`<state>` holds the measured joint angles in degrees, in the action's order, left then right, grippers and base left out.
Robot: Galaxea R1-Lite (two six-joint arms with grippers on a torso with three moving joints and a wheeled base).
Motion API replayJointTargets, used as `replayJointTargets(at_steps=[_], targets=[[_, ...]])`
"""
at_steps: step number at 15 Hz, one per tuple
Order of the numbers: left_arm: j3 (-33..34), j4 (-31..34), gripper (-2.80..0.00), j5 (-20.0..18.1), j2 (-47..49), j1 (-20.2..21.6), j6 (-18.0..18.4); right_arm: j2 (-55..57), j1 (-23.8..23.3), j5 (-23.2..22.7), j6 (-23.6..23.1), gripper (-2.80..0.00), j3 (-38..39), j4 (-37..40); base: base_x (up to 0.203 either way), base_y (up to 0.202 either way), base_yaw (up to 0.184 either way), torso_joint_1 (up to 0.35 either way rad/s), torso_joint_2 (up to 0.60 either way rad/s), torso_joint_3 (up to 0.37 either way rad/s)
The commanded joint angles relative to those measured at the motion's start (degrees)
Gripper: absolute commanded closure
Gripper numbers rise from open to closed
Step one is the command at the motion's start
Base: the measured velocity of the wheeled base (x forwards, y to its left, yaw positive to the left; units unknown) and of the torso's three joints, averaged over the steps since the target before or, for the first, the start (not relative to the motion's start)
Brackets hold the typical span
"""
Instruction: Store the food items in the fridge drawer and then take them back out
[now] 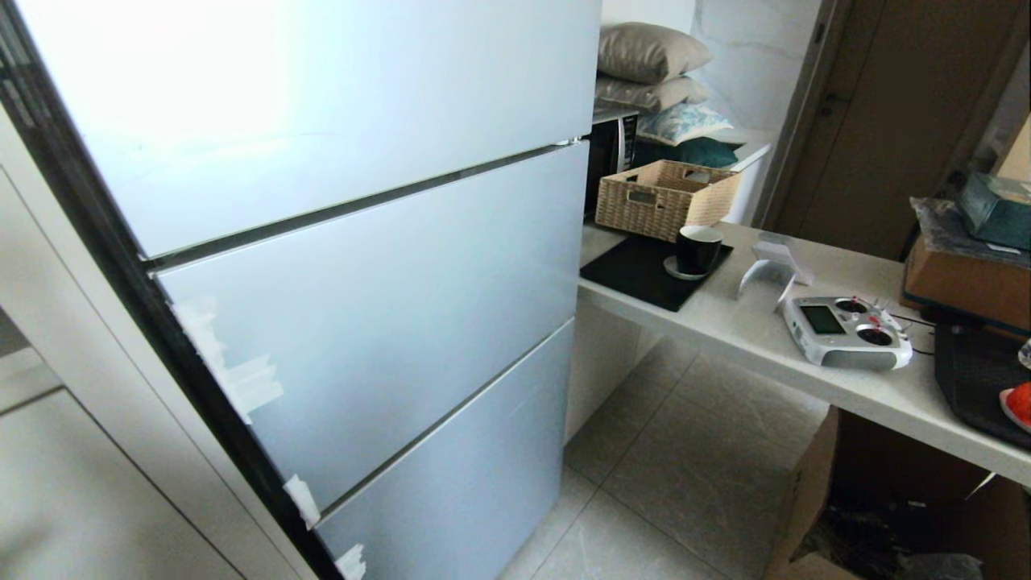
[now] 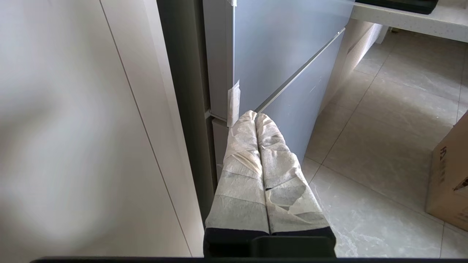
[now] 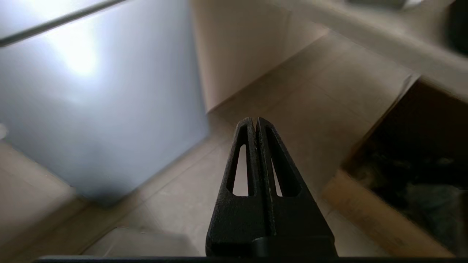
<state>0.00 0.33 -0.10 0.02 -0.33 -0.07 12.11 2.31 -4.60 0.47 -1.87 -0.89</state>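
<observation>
My right gripper should wait because the middle fridge panel (image 1: 387, 314) is shut. My left gripper should meanwhile pull the panel open by its taped edge (image 1: 198, 338) beside the cabinet.
The fridge (image 1: 387, 306) stands shut, its frosted blue-grey front panels closed, so the fridge drawer is hidden. One orange-red food item (image 1: 1020, 403) shows partly at the far right edge of the head view, on a dark mat (image 1: 970, 374) on the counter. My left gripper (image 2: 255, 115), wrapped in white tape, is shut and empty, low by the fridge's left edge (image 2: 234, 98). My right gripper (image 3: 255, 119), black, is shut and empty above the tiled floor (image 3: 321, 95), between the fridge front (image 3: 91, 109) and a cardboard box (image 3: 420, 164). Neither arm shows in the head view.
A white counter (image 1: 749, 330) runs to the right of the fridge with a wicker basket (image 1: 664, 197), a black cup (image 1: 697, 248) and a remote controller (image 1: 846, 330). An open cardboard box (image 1: 886, 499) sits under it. Pale cabinet panels (image 2: 91, 146) flank the fridge's left.
</observation>
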Motion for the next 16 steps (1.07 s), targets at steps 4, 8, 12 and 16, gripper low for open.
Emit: replayJointTargets(at_steps=[4, 8, 12, 16], targets=[[0.0, 0.0, 0.00, 0.0, 0.0, 0.0, 0.0, -12.0, -1.9, 2.8, -7.2, 0.00, 1.9, 0.9, 0.000, 0.000, 0.000, 0.000, 0.00, 0.000], [0.0, 0.0, 0.00, 0.0, 0.0, 0.0, 0.0, -12.0, -1.9, 3.3, -2.9, 0.00, 1.9, 0.9, 0.000, 0.000, 0.000, 0.000, 0.00, 0.000], [0.0, 0.0, 0.00, 0.0, 0.0, 0.0, 0.0, -12.0, -1.9, 4.7, -0.5, 0.00, 1.9, 0.8, 0.000, 0.000, 0.000, 0.000, 0.00, 0.000], [0.0, 0.0, 0.00, 0.0, 0.0, 0.0, 0.0, -12.0, -1.9, 4.7, -0.5, 0.00, 1.9, 0.8, 0.000, 0.000, 0.000, 0.000, 0.00, 0.000]])
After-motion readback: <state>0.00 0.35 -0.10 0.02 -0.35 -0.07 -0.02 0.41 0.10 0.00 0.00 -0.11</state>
